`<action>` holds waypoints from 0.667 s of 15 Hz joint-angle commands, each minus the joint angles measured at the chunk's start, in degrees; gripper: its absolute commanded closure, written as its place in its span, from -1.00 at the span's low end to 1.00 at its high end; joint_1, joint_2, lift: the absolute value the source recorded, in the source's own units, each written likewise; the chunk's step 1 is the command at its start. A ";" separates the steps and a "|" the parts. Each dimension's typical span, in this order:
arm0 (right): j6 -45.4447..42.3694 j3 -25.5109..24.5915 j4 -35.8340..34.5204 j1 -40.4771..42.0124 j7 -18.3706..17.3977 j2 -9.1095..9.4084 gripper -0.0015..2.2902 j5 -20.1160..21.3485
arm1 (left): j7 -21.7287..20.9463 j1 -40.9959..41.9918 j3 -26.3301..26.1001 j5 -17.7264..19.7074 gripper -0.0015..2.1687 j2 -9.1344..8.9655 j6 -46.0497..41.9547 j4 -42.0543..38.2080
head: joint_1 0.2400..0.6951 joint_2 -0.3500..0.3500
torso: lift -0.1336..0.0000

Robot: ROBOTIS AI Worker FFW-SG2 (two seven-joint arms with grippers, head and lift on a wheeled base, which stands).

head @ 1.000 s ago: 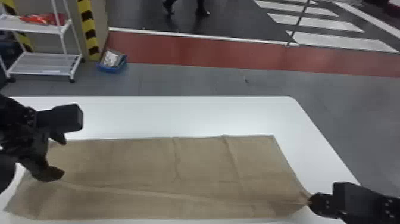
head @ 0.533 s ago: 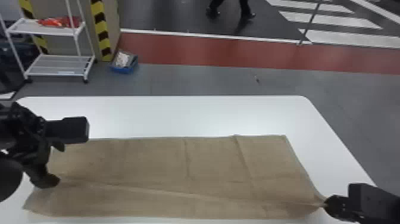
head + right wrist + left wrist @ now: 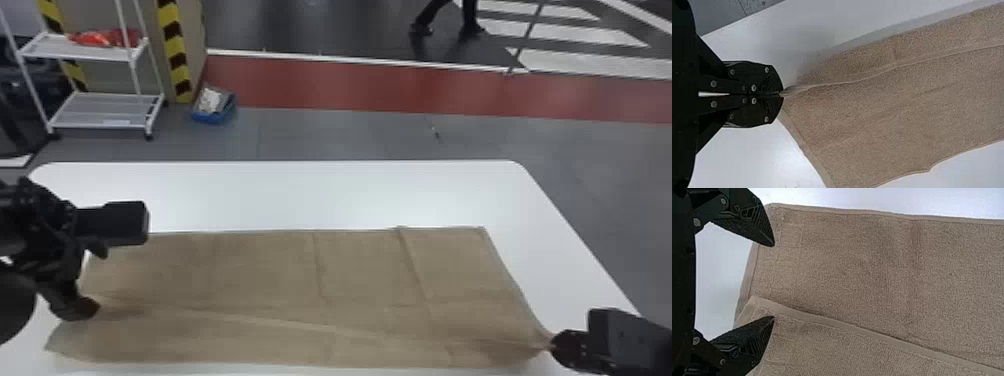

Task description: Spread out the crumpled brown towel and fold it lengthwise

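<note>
The towel's top layer (image 3: pixel 250 342) will come along as one long piece when I carry its corner across, because a loose hem (image 3: pixel 285 322) runs the towel's whole length.
The brown towel (image 3: pixel 280 280) lies stretched out across the table, with one layer folded over another and a hem running lengthwise. At its left end, my left gripper (image 3: pixel 95 280) is open above the cloth. In the left wrist view, the left gripper (image 3: pixel 774 281) has its fingers wide apart over the towel (image 3: pixel 860 266), near the folded layer's corner. At the right end, my right gripper (image 3: pixel 552 346) pinches the towel's edge. The right wrist view has the right gripper (image 3: pixel 781 94) shut on a gathered bit of towel (image 3: pixel 891 105).
The white table (image 3: pixel 325 195) shows bare beyond the towel's far edge and to its right. Past it on the floor are a white shelf rack (image 3: pixel 100 112) and a blue bin (image 3: pixel 214 115). A person walks in the background.
The head view has shifted slightly, so the table and background sit farther right. The left gripper has stayed open at the towel's left end, and the right one has kept its hold.
</note>
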 commanded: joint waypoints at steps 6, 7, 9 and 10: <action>0.19 0.27 -0.12 0.00 0.28 0.09 0.75 0.13 | -0.57 1.43 0.00 -0.71 -0.75 1.44 0.60 2.12 | 1.00 -0.35 | -0.85; 0.37 0.35 -0.12 0.00 0.28 0.09 0.75 0.13 | -0.57 1.61 0.00 -0.80 -0.74 1.62 0.60 2.12 | 1.00 -0.34 | -0.85; 0.54 0.79 -0.12 -0.18 0.28 0.09 0.75 0.39 | -0.57 1.78 0.00 -0.89 -0.62 1.79 0.60 2.12 | 1.00 -0.31 | -0.85; 0.72 0.97 -0.12 -0.18 0.28 0.09 0.75 0.48 | -0.57 1.96 -0.09 -0.89 -0.56 1.79 0.60 1.77 | 1.00 -0.30 | -0.85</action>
